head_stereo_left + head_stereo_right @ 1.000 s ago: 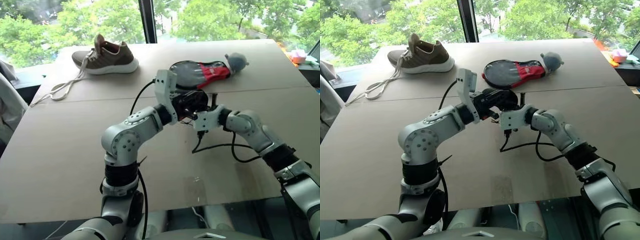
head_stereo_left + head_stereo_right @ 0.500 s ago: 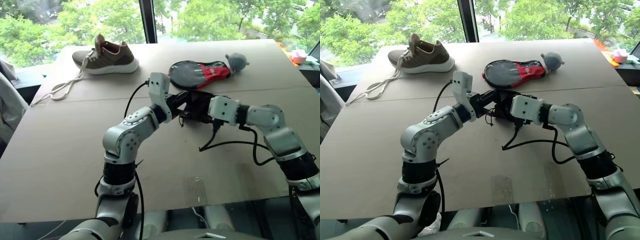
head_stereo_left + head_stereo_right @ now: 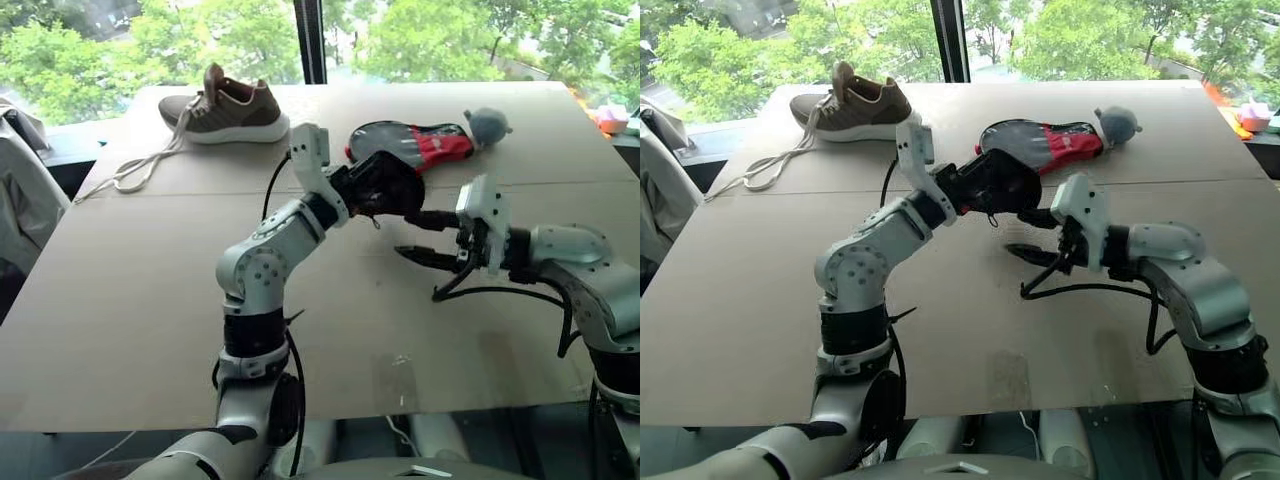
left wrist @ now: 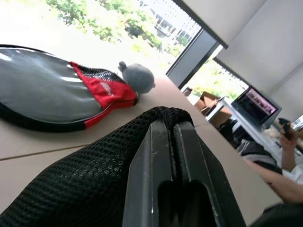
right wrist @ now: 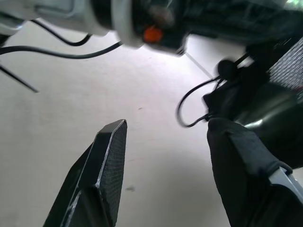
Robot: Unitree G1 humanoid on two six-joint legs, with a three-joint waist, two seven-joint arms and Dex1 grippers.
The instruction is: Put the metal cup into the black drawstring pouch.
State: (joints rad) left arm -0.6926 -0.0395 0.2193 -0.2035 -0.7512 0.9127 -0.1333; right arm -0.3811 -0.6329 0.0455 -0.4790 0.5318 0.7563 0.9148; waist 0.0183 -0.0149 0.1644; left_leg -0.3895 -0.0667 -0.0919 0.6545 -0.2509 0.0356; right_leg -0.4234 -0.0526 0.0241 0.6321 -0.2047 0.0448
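Observation:
The cord hangs loose while my left gripper holds the pouch by its mesh fabric [image 3: 396,182], so my right gripper should grab the cord [image 5: 178,111] and lift the pouch.
The black drawstring pouch [image 3: 386,184] hangs in the air over the middle of the table. My left gripper [image 4: 171,130] is shut on its mesh fabric [image 4: 90,179], which bunches around the closed fingers. My right gripper [image 3: 420,236] stands open just to the right of the pouch and a little nearer to me. It points left towards the pouch with nothing between its fingers [image 5: 106,156]. A thin black cord [image 5: 189,111] dangles from the pouch. The metal cup is hidden.
A brown sneaker [image 3: 232,106] with long loose laces lies at the far left of the cardboard-covered table [image 3: 120,300]. A grey-and-red oval fabric item [image 3: 410,146] with a grey knob [image 3: 487,125] lies just behind the pouch. A person's arm [image 4: 279,165] rests off the table's right side.
My right gripper has opened, rolled its wrist and drawn back from the pouch to the right. The left gripper has lifted the pouch slightly forward. The camera has also shifted.

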